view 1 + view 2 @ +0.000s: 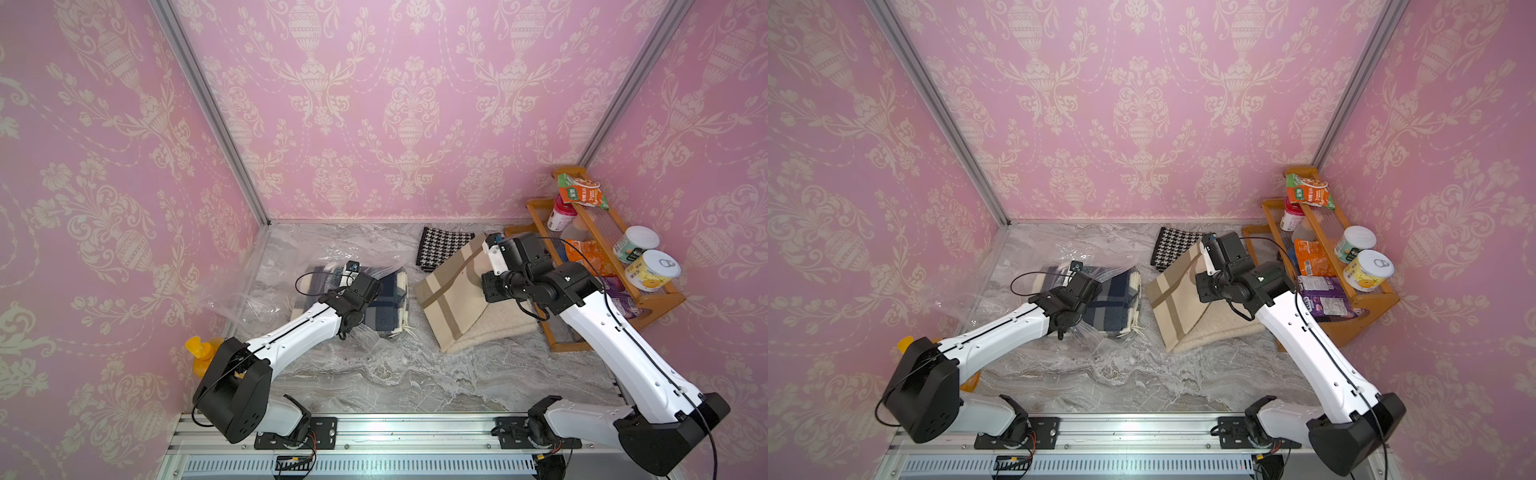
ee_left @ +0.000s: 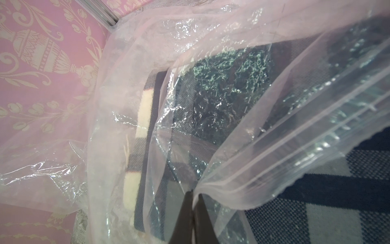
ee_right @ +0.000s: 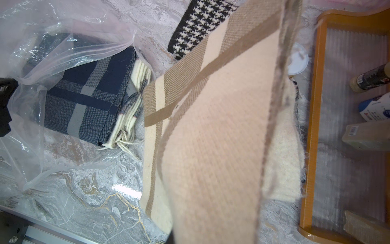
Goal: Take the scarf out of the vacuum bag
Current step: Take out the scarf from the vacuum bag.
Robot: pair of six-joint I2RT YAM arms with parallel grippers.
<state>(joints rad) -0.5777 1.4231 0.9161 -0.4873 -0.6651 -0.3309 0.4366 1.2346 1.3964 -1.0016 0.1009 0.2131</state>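
The whole beige scarf (image 1: 438,310) is out of the vacuum bag, so my right gripper keeps bringing the scarf's raised end down toward the rack (image 1: 552,340) until it lies flat.
The clear crinkly vacuum bag (image 1: 257,291) lies at the table's left, its mouth facing right. My left gripper (image 2: 195,193) is shut on the bag's zip edge (image 2: 274,158) and holds the upper flap up. A folded navy plaid scarf (image 1: 390,299) lies in the open mouth, its cream fringe (image 3: 124,139) poking out. My right gripper (image 1: 485,245) is shut on a beige scarf with brown stripes (image 3: 211,137). That scarf is outside the bag, one end raised and the rest draped on the table. In the right wrist view the cloth hides the fingers.
A black-and-white houndstooth scarf (image 1: 440,249) lies behind the beige one. A wooden rack (image 1: 660,303) with cans (image 1: 652,270), packets and bottles stands along the right wall. A yellow bottle (image 1: 199,349) sits by the left arm's base. Pink walls close three sides.
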